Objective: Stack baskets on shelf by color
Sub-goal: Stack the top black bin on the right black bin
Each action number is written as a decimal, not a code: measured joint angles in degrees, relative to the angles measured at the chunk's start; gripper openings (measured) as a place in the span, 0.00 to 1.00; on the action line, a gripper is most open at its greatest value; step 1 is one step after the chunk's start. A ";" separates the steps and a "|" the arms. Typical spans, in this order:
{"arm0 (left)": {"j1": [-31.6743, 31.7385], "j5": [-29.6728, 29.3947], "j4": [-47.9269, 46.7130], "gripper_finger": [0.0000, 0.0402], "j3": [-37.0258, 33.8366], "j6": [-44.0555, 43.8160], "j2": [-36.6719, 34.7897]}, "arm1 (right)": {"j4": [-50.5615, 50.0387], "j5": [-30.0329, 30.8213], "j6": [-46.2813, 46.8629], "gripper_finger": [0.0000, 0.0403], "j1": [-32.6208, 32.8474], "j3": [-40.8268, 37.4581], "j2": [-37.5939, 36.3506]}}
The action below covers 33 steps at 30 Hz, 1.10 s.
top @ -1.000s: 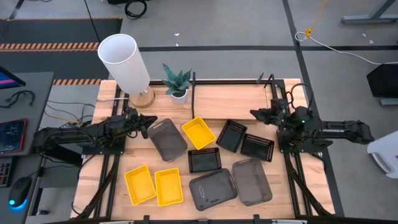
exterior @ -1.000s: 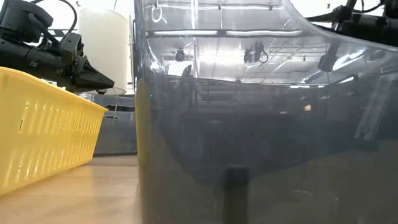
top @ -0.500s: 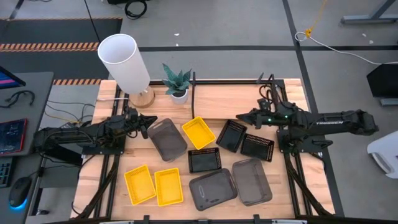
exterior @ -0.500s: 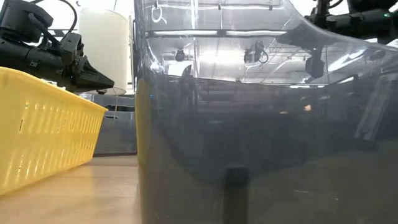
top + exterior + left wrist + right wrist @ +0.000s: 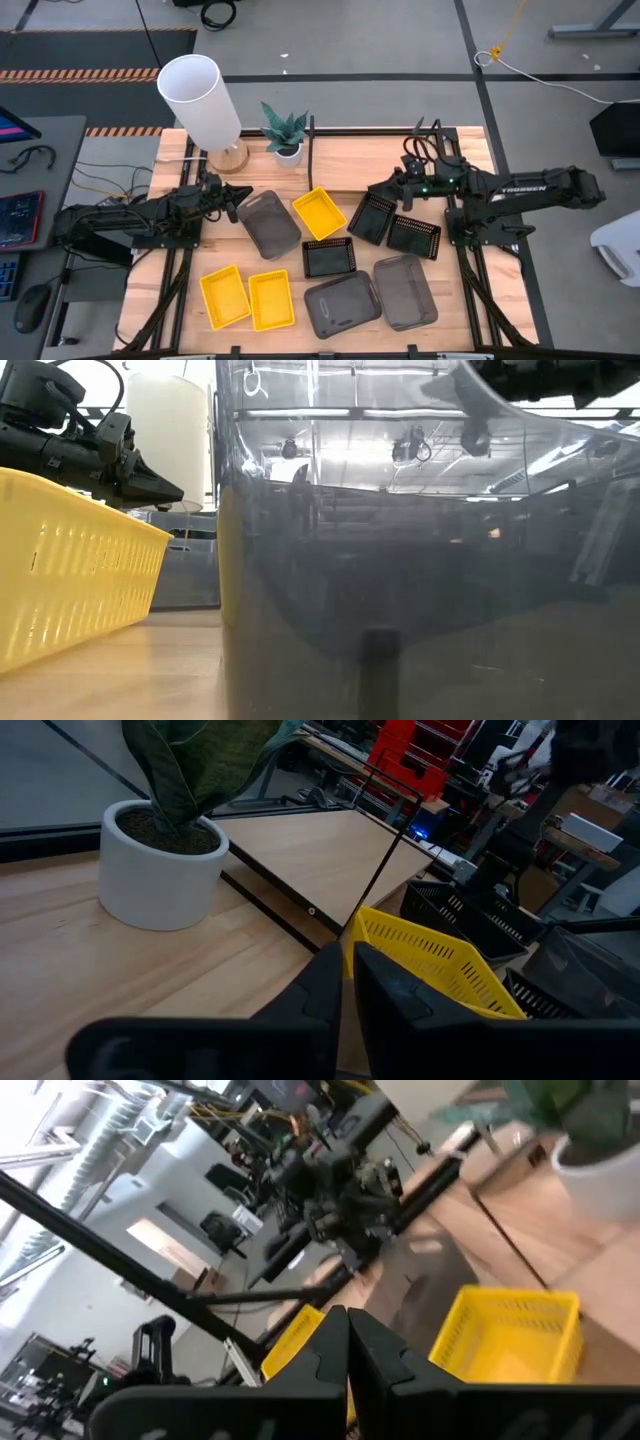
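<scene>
The far end of the middle black basket [image 5: 382, 199] is under my right gripper, which points level, so next I tilt the gripper down and pinch that basket's near rim [image 5: 364, 239].
The baskets lie on the tabletop below the shelf [image 5: 375, 160]. One yellow basket [image 5: 320, 213] sits in the middle and two more [image 5: 224, 295] [image 5: 272, 299] at the near left. Three black ones [image 5: 372, 217] [image 5: 414, 236] [image 5: 328, 257] lie at centre right. The grey ones [image 5: 268, 222] [image 5: 342, 303] [image 5: 404, 290] are spread between them. My right gripper [image 5: 373, 190] [image 5: 347, 1320] hovers shut and roughly level over the far end of a black basket, at the shelf's near edge. My left gripper [image 5: 233, 200] [image 5: 348, 970] is slightly open and waits beside the far-left grey basket.
A white lamp [image 5: 205, 100] and a potted plant [image 5: 286, 135] stand at the table's far left, next to the shelf's black frame bar [image 5: 311, 160]. In the low view a grey basket wall [image 5: 400, 580] fills most of the picture, with a yellow basket [image 5: 70, 590] beside it.
My right gripper has travelled toward the table's left along the shelf's near edge, rising a little and rolling, and now stands over the far black basket. No basket has moved.
</scene>
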 joint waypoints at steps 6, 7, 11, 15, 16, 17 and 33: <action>-0.01 -0.01 0.00 0.08 -0.02 0.02 0.01 | -0.05 -2.10 -3.83 0.01 0.90 7.38 1.53; 0.01 -0.01 0.00 0.08 -0.02 0.00 0.00 | -0.17 -3.03 -5.08 0.01 1.17 9.00 1.79; 0.02 0.00 0.00 0.09 -0.02 0.00 -0.02 | 1.20 -3.14 -13.04 0.01 2.57 15.36 2.15; 0.02 -0.02 0.00 0.10 -0.02 0.01 0.01 | 7.52 -0.25 -21.30 0.01 3.32 18.61 1.97; 0.02 0.00 0.00 0.09 -0.02 0.02 0.00 | 8.12 -0.08 -22.63 0.01 3.41 19.05 2.00; 0.02 0.00 0.00 0.09 -0.02 0.02 -0.01 | 8.02 -0.09 -23.16 0.01 3.57 19.40 2.05; 0.00 -0.02 0.00 0.10 -0.01 0.01 -0.01 | -37.63 2.84 -16.33 0.01 8.01 27.14 10.26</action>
